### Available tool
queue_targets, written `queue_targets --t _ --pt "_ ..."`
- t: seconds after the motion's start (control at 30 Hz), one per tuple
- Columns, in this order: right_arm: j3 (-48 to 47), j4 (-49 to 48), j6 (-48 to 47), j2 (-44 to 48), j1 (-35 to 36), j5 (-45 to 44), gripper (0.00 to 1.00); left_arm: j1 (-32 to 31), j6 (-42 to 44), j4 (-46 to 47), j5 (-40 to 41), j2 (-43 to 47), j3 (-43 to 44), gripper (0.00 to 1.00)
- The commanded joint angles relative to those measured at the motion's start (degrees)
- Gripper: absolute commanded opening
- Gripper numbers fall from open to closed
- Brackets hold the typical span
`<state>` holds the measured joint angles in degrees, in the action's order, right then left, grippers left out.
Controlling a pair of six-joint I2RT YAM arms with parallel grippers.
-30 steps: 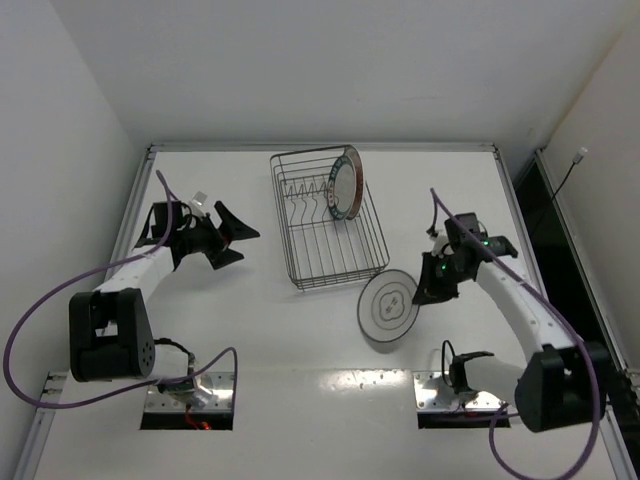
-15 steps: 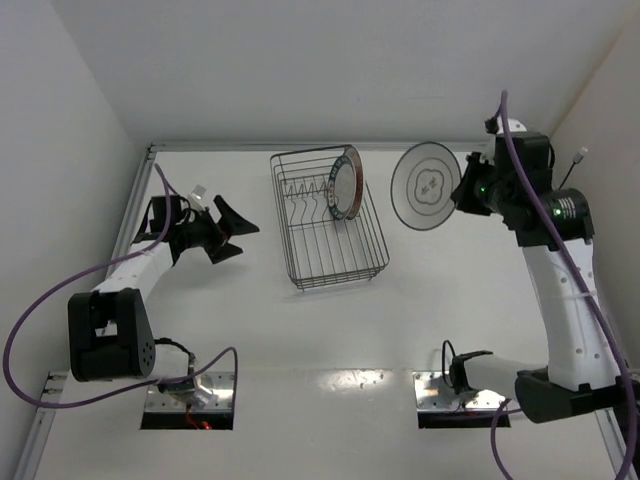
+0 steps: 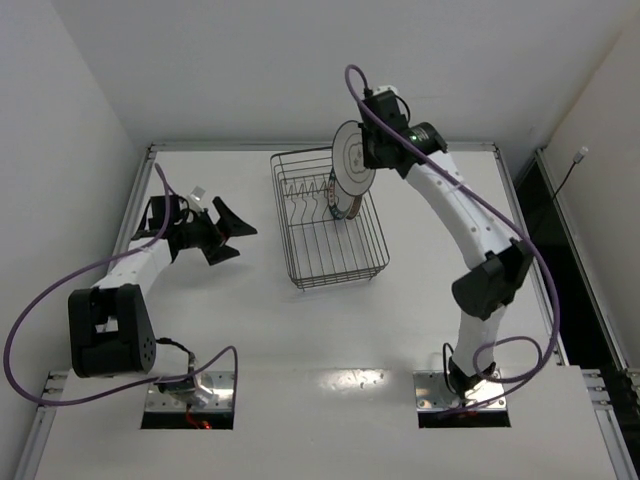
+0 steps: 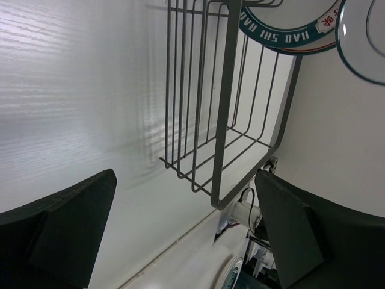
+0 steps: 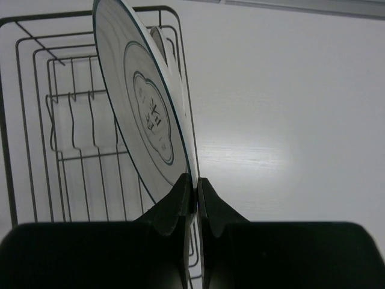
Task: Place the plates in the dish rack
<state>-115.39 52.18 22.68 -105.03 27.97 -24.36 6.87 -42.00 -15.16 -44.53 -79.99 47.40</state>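
The grey-ringed plate (image 3: 353, 158) hangs on edge, and the wires (image 3: 315, 205) beside the teal-rimmed plate are free. My right gripper should therefore keep lowering the grey-ringed plate there until it sits in place.
My right gripper (image 3: 367, 158) is shut on the rim of the grey-ringed plate (image 3: 349, 157), holding it on edge in the air over the far right corner of the dish rack (image 3: 300, 262). In the right wrist view the fingers (image 5: 195, 189) pinch the plate (image 5: 144, 114) above the rack's wires (image 5: 36, 120). The teal-rimmed plate (image 3: 345, 208) stands upright in the rack just below it, and its lettered rim shows in the left wrist view (image 4: 283, 35). My left gripper (image 3: 226, 232) is open and empty, left of the rack. The orange-centred plate is partly in view, standing in the rack just right of the teal-rimmed plate.
Raised table edges run along the left (image 3: 135, 200), far (image 3: 420, 146) and right (image 3: 520, 220) sides. The right arm's links (image 3: 470, 225) stretch across the table right of the rack. The arm bases stand at the near edge.
My right gripper lifted the grey-ringed plate off the table right of the rack, swung it up at the far right, then carried it left over the rack. The left arm stayed still.
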Motion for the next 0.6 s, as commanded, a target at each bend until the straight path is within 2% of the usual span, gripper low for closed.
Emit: queue_targets --t 0.0,0.2,0.57 --pt "-8.5 -4.1 -2.3 -4.5 1.1 -8.0 0.00 1.1 2.5 -1.4 0.3 -0.5 2.9 1.00" --pt "-12.7 -5.4 -2.8 -11.9 1.7 -9.2 0.00 2.8 5.4 -4.9 0.3 -0.5 3.4 1.00" --pt "-16.8 -4.6 -2.8 -22.9 4.9 -11.3 0.00 3.3 6.1 -5.4 0.3 -0.5 3.4 1.00"
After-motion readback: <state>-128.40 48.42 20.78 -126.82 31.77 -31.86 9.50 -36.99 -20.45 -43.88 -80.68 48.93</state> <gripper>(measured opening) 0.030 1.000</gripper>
